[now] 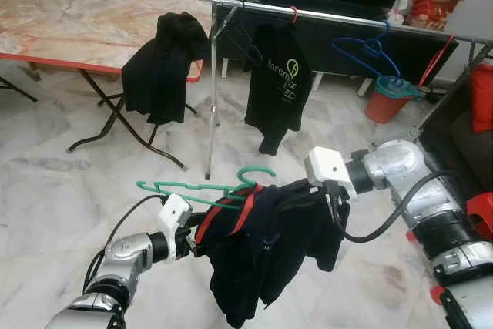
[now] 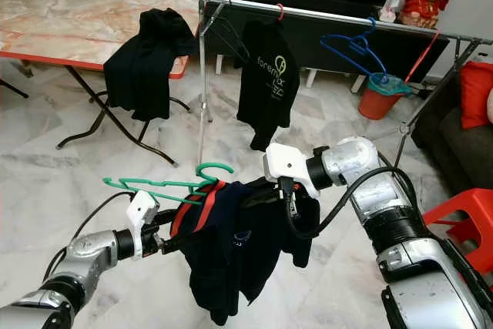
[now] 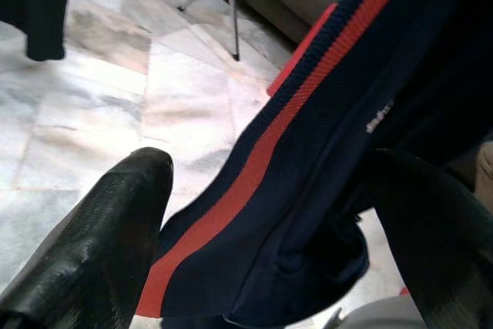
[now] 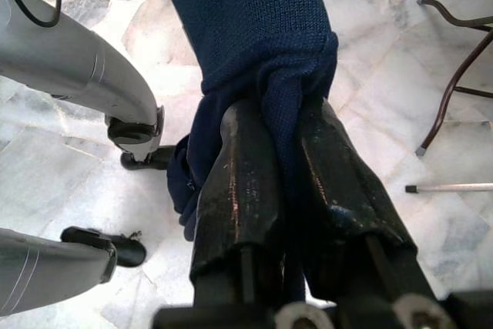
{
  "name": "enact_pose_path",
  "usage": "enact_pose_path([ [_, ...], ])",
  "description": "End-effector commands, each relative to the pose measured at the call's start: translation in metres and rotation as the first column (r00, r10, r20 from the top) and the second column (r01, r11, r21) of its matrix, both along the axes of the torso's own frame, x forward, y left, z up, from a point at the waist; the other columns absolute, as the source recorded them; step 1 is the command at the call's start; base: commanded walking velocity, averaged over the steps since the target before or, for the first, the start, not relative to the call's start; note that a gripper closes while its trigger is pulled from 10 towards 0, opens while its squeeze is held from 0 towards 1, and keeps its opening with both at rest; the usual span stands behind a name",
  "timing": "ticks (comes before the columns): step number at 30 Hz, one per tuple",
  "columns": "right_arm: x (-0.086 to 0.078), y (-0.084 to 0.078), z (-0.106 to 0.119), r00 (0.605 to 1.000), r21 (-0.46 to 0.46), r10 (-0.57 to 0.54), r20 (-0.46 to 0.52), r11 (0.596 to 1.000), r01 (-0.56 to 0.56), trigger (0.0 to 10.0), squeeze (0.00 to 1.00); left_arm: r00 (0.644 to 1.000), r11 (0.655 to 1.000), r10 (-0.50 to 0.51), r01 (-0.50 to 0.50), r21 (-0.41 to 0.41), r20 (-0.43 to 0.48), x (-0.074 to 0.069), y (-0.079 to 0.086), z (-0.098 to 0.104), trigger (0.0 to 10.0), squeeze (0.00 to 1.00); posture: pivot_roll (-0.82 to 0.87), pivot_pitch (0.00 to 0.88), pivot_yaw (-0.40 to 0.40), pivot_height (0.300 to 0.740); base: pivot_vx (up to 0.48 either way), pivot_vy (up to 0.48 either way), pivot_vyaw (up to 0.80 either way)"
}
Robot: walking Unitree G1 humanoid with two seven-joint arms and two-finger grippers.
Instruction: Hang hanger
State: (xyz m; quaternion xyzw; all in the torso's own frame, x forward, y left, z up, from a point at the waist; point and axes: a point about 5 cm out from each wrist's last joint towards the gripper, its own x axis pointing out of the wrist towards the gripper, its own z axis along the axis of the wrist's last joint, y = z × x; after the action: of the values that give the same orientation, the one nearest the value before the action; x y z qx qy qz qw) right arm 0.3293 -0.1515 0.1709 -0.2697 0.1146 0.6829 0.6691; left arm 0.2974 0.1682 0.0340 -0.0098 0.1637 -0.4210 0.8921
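The green hanger (image 1: pixel 189 186) goes in under the red-trimmed collar edge (image 1: pixel 245 206), so it will travel along inside the navy garment when the robot carries the garment.
A navy garment (image 1: pixel 266 256) with a red stripe hangs between my two grippers, low over the marble floor. A green hanger (image 1: pixel 202 189) lies on top of it, its hook (image 1: pixel 262 173) up and one arm sticking out to the left. My right gripper (image 4: pixel 285 136) is shut on a bunched fold of the garment at its right side (image 1: pixel 336 194). My left gripper (image 1: pixel 194 243) sits at the garment's left end. In the left wrist view its fingers (image 3: pixel 115 229) stand apart with the striped cloth (image 3: pixel 308 152) running between them. The clothes rail (image 1: pixel 347 17) is ahead.
On the rail hang a black hanger (image 1: pixel 235 36), a black printed shirt (image 1: pixel 277 82) and a blue hanger (image 1: pixel 370 48). A folding table (image 1: pixel 69 21) with a black garment (image 1: pixel 162 59) over its edge stands at left. A red bucket (image 1: pixel 389 98) and red stool (image 1: pixel 481 213) are at right.
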Motion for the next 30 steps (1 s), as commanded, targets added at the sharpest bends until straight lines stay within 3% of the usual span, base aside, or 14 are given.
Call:
enact_pose_path([
  [1, 0.002, 0.000, 0.010, 0.999, 0.004, 0.017, 0.034, 1.000, -0.017, 10.0, 0.00, 0.999, 1.000, 0.030, -0.030, -0.004, 0.017, 0.000, 0.000, 0.000, 10.0, 0.00, -0.07, 0.000, -0.160, 0.740, 0.000, 0.000, 0.00],
  [13, 0.005, 0.000, 0.008, 0.999, 0.005, 0.001, 0.037, 1.000, -0.001, 10.0, 0.00, 0.994, 0.996, 0.090, -0.089, -0.014, 0.054, 0.000, 0.006, 0.002, 10.0, 0.00, -0.06, 0.000, -0.161, 0.740, 0.000, 0.000, 0.00],
  [22, 0.006, -0.002, -0.002, 1.000, -0.031, -0.016, 0.019, 0.999, 0.017, 10.0, 0.00, 0.995, 1.000, 0.025, -0.026, 0.011, 0.097, 0.001, 0.003, 0.007, 10.0, 0.00, -0.04, 0.000, -0.176, 0.740, 0.000, 0.000, 0.00],
  [25, 0.007, -0.001, 0.000, 1.000, -0.026, -0.015, 0.024, 1.000, 0.016, 10.0, 0.00, 0.996, 1.000, 0.004, -0.006, 0.021, 0.090, -0.001, 0.003, 0.006, 7.6, 0.00, -0.04, 0.000, -0.176, 0.740, 0.000, 0.000, 0.00],
  [26, 0.007, -0.001, 0.001, 1.000, -0.024, -0.015, 0.026, 1.000, 0.016, 10.0, 0.00, 0.996, 1.000, -0.002, 0.000, 0.026, 0.085, -0.001, 0.003, 0.006, 4.9, 0.00, -0.04, 0.000, -0.176, 0.740, 0.000, 0.000, 0.00],
  [28, 0.008, 0.000, 0.001, 1.000, -0.023, -0.014, 0.028, 1.000, 0.015, 10.0, 0.00, 0.997, 0.999, -0.012, 0.009, 0.036, 0.077, -0.003, 0.003, 0.004, 2.9, 0.00, -0.04, 0.000, -0.175, 0.740, 0.000, 0.000, 0.00],
  [29, 0.008, 0.000, 0.002, 0.999, -0.020, -0.013, 0.032, 1.000, 0.014, 10.0, 0.00, 0.998, 0.999, -0.018, 0.015, 0.051, 0.067, -0.005, 0.003, 0.001, 2.1, 0.00, -0.05, 0.000, -0.174, 0.740, 0.000, 0.000, 0.00],
  [30, 0.008, 0.000, 0.003, 0.999, -0.019, -0.013, 0.033, 1.000, 0.013, 10.0, 0.00, 0.998, 0.998, -0.019, 0.015, 0.055, 0.066, -0.006, 0.003, 0.000, 2.0, 0.00, -0.05, 0.000, -0.174, 0.740, 0.000, 0.000, 0.00],
])
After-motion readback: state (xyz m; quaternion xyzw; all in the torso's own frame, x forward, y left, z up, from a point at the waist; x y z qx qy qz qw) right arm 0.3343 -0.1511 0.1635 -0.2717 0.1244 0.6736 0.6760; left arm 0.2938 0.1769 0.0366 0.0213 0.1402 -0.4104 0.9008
